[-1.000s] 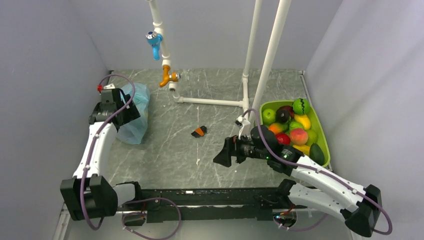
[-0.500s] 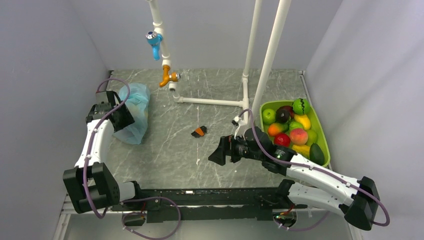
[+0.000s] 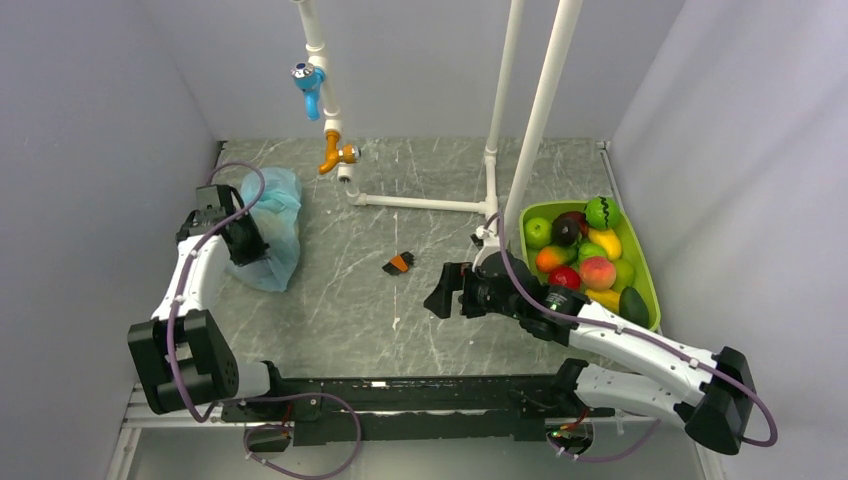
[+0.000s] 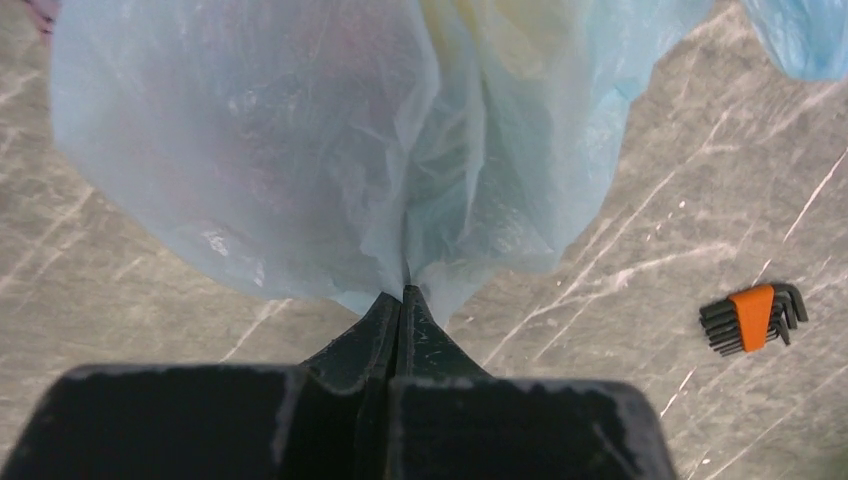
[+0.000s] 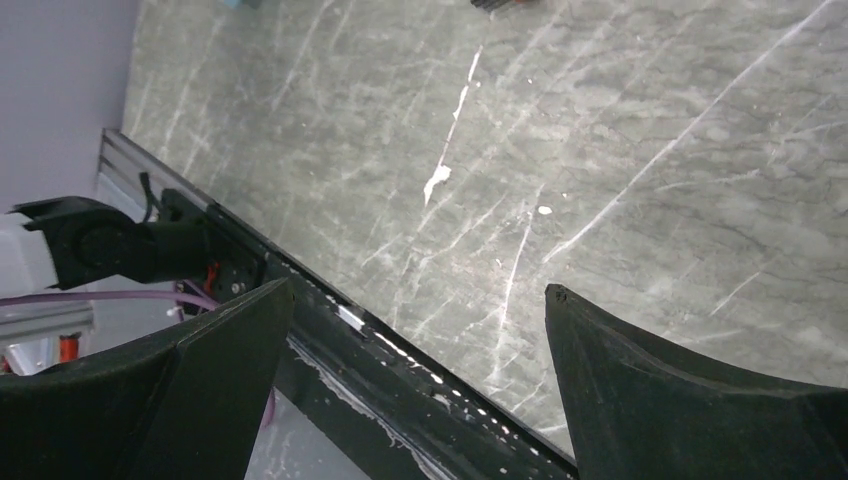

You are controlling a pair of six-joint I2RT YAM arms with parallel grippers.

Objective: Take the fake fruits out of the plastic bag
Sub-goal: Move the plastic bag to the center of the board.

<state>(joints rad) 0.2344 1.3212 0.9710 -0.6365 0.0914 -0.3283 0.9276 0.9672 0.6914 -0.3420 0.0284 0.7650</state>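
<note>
My left gripper is pinching the plastic bag's near edge (image 4: 400, 268), and there is open space (image 3: 335, 285) beside the hex key set. It should continue to pull the bag until the bag lies there.
The light-blue plastic bag (image 3: 272, 222) lies crumpled at the table's far left. In the left wrist view the plastic bag (image 4: 300, 150) fills the top, with faint yellow and pink tints showing through the film. My left gripper (image 3: 238, 243) is at the bag's near edge. Its jaws are pressed together on a pinched fold of film (image 4: 404, 292). Several fake fruits (image 3: 580, 255) lie in a green tub at the right. My right gripper (image 3: 441, 296) hangs open over the middle of the table, with nothing between its fingers (image 5: 420, 290).
The green tub (image 3: 651, 285) stands against the right wall. A small orange-and-black hex key set (image 3: 398, 263) (image 4: 752, 317) lies mid-table. A white pipe frame (image 3: 420, 203) with blue (image 3: 308, 80) and orange (image 3: 336, 154) taps stands at the back.
My left gripper has gone from open to shut, pinching the bag's near edge. The right arm has shifted slightly left and farther from the table's front edge, still open.
</note>
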